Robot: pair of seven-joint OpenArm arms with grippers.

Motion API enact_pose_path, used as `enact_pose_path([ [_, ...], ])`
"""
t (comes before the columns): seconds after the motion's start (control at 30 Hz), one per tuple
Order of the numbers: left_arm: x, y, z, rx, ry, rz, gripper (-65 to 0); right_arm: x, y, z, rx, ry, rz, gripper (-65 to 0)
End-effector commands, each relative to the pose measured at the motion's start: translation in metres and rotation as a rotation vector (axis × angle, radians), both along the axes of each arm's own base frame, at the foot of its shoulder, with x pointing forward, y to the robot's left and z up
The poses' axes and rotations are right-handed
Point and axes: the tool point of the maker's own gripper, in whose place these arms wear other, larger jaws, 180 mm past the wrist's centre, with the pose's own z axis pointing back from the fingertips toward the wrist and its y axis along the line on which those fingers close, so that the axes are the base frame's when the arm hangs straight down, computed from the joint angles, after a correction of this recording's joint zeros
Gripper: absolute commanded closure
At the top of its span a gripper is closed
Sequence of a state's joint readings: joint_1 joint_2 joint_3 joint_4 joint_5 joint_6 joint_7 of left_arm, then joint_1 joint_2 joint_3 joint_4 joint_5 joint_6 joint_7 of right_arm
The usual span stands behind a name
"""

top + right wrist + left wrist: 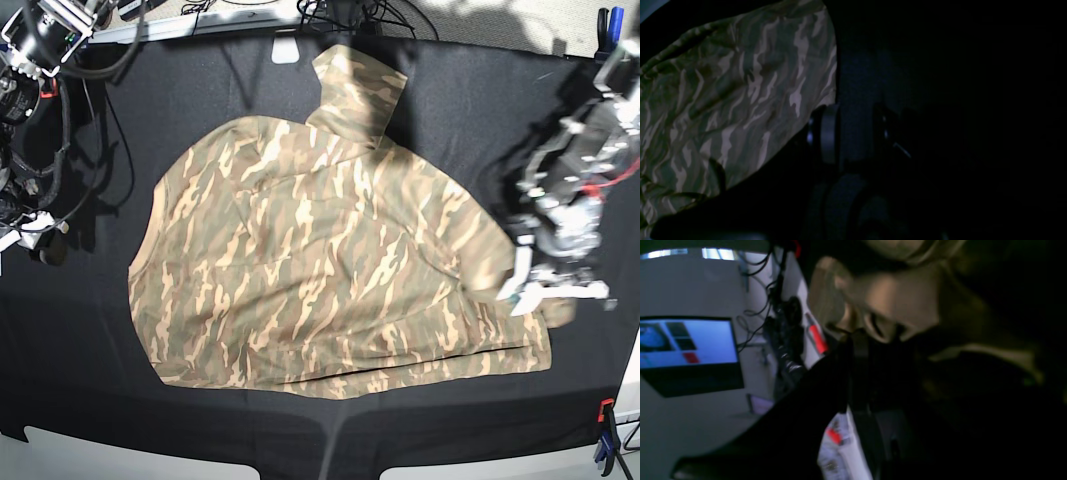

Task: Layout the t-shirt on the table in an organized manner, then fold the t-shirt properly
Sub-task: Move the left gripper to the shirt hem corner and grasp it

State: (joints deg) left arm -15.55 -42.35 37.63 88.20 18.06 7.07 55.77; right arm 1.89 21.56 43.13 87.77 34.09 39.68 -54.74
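My left gripper's fingers are closed on the t-shirt's edge [492, 276], with the black table open beyond [621, 285]. I should keep pulling until that side of the t-shirt is spread out, then let go.
The camouflage t-shirt [320, 260] lies spread across the middle of the black table [90, 380], one sleeve pointing to the far edge. At the shirt's right edge, my left gripper [520, 282] is shut on a pinch of cloth and lifts it slightly. In the left wrist view the dark fingers [853, 350] close on pale tan fabric of the t-shirt [900, 300]. My right gripper [855, 111] stands open over bare black cloth, nothing between its fingers, with the t-shirt [733, 100] just to its right. In the base view the right arm [30, 200] sits at the far left edge, apart from the shirt.
Cables [350, 12] and a small white object [286, 50] lie along the far edge. Clamps sit at the near right corner [605, 440] and far right corner [606, 20]. A lit monitor [686, 343] shows beyond the table in the left wrist view.
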Motion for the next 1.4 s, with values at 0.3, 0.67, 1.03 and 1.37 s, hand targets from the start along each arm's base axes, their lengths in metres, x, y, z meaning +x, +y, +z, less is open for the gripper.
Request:
enact_pose_path([
  [0.3, -0.039, 0.065, -0.001, 0.174, 0.074, 0.034, 0.0, 0.008, -0.005, 0.021, -0.023, -0.064, 0.005, -16.2],
  [0.67, -0.075, 0.134, -0.021, 0.285, 0.207, 0.147, 0.0, 0.008, -0.004, 0.019, -0.021, -0.054, 0.007, -16.3],
  [1.03, -0.081, 0.141, -0.018, 0.272, 0.041, 0.325, -20.4, 0.001, 0.041, 0.001, 0.121, 0.034, 0.14, -16.3],
  [1.37, -0.062, 0.092, -0.012, 0.258, -0.155, 0.281, -20.5, 0.0, 0.107, -0.016, 0.367, -0.028, 0.179, -34.5],
])
